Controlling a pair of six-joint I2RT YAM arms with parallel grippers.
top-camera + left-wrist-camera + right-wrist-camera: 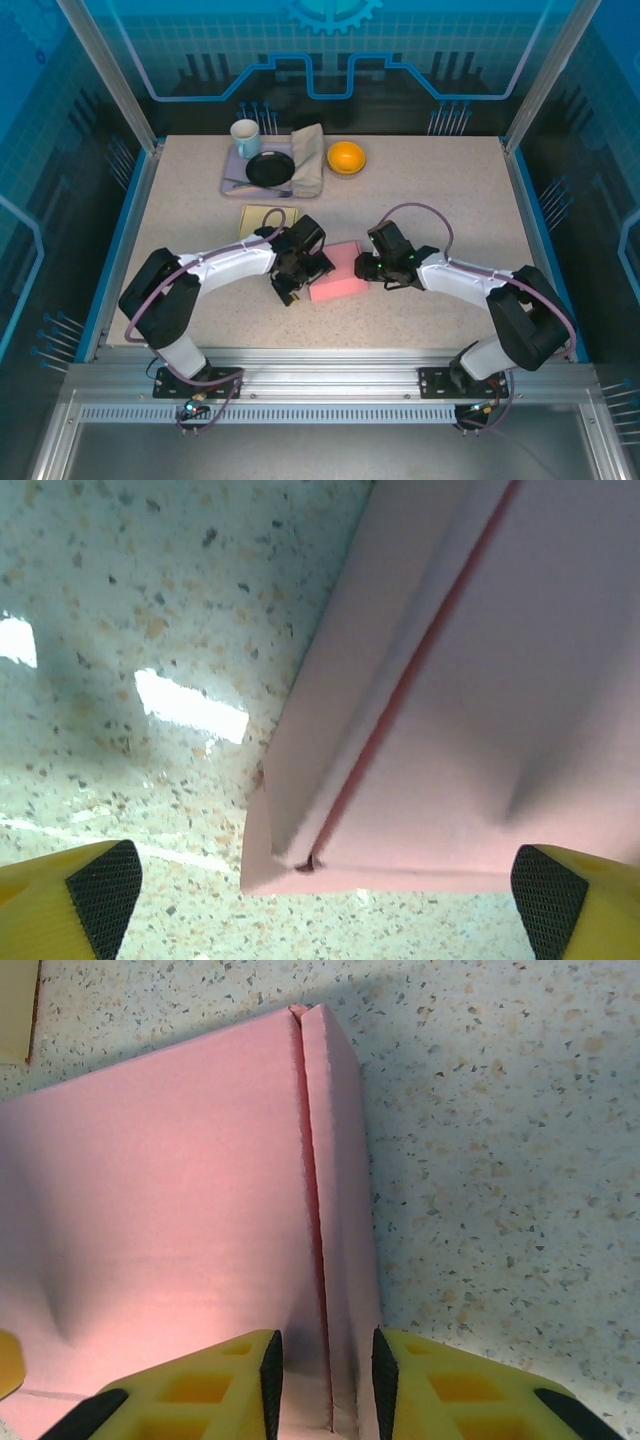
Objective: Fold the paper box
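Observation:
Next, my left gripper steadies the box's side (308, 780) at the box's near corner (300, 862), which is free between its open fingers, before my right gripper moves on.
The pink paper box (336, 272) lies flat in the middle of the table with its lid down. My left gripper (297, 285) is at the box's left end, open wide. In the left wrist view the box (480, 680) shows its near corner between the two fingers of my left gripper (327, 885), and neither pad touches it. My right gripper (368, 268) is at the box's right edge. In the right wrist view the box (180, 1190) has its lid seam and side wall between the close-set pads of my right gripper (325, 1380).
At the back stands a purple tray (235, 170) with a white mug (245, 138), a black plate (270, 168) and a folded cloth (308, 158). An orange bowl (346, 157) is beside it. A pale yellow card (262, 220) lies behind my left arm.

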